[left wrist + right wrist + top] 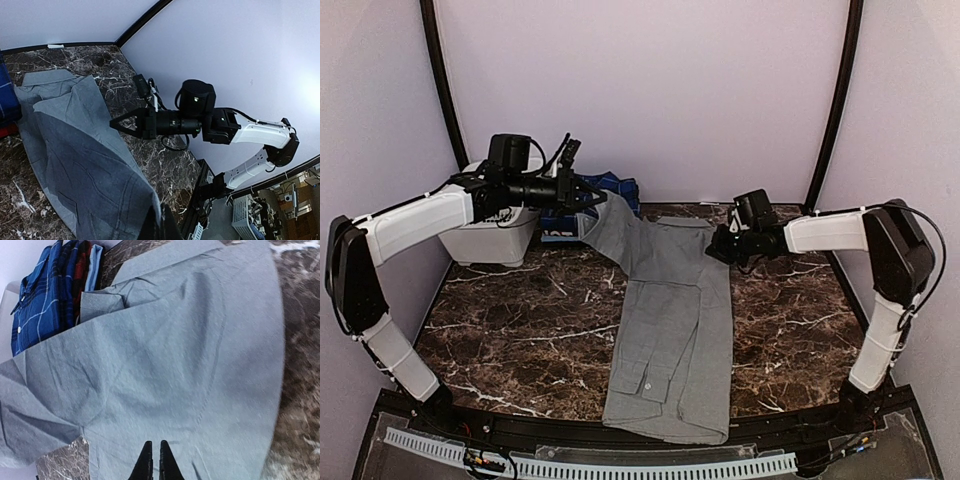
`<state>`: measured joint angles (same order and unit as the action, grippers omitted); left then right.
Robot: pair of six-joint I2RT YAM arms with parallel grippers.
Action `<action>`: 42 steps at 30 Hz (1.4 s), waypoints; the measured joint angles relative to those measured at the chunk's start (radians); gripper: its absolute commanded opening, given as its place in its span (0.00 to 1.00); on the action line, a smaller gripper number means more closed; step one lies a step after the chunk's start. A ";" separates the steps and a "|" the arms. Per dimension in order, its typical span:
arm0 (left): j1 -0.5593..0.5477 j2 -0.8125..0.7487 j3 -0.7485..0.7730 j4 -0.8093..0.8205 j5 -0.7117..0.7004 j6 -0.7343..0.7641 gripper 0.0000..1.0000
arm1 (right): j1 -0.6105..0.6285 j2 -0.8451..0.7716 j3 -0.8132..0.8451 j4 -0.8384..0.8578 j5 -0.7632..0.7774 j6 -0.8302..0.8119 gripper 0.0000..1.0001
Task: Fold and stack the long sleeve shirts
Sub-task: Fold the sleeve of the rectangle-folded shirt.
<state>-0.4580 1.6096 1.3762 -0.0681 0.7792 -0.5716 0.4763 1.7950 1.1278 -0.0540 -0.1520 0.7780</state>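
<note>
The sleeve (611, 230) reaches crosswise beyond the shirt's side edge, so the robot's right gripper should press down at the sleeve's fold while its left gripper next lays the sleeve along the shirt's body (670, 335).
A plain light grey long sleeve shirt (670, 320) lies lengthwise down the marble table (520, 320), its hem at the near edge. My left gripper (603, 198) is shut on the end of one of the shirt's sleeves and holds it up off the table; in the left wrist view the cloth (75, 160) hangs from the jaws (162, 212). My right gripper (712, 247) sits low at the shirt's far right edge. Its jaws (153, 444) are closed with the tips above the grey cloth (175, 340). A dark blue plaid shirt (618, 186) lies behind, next to a dark red one (82, 265).
A white plastic basket (500, 240) stands at the back left of the table, under the left arm. The plaid pile rests to the right of the basket. Bare marble shows on both sides of the grey shirt.
</note>
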 measured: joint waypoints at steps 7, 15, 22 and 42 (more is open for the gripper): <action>-0.065 0.021 0.009 0.000 0.034 0.015 0.00 | -0.008 0.245 0.227 0.084 -0.110 -0.012 0.03; -0.168 0.110 0.011 0.000 0.053 0.018 0.00 | -0.013 0.419 0.330 0.164 -0.220 0.014 0.03; -0.239 0.208 0.032 -0.001 0.074 0.019 0.00 | -0.029 0.478 0.332 0.191 -0.278 0.036 0.03; -0.350 0.387 0.143 -0.063 0.098 0.037 0.00 | -0.066 0.291 0.333 0.018 -0.159 -0.035 0.05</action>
<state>-0.8082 1.9965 1.5192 -0.1310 0.8768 -0.5343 0.4103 2.0865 1.4605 -0.0357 -0.3111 0.7425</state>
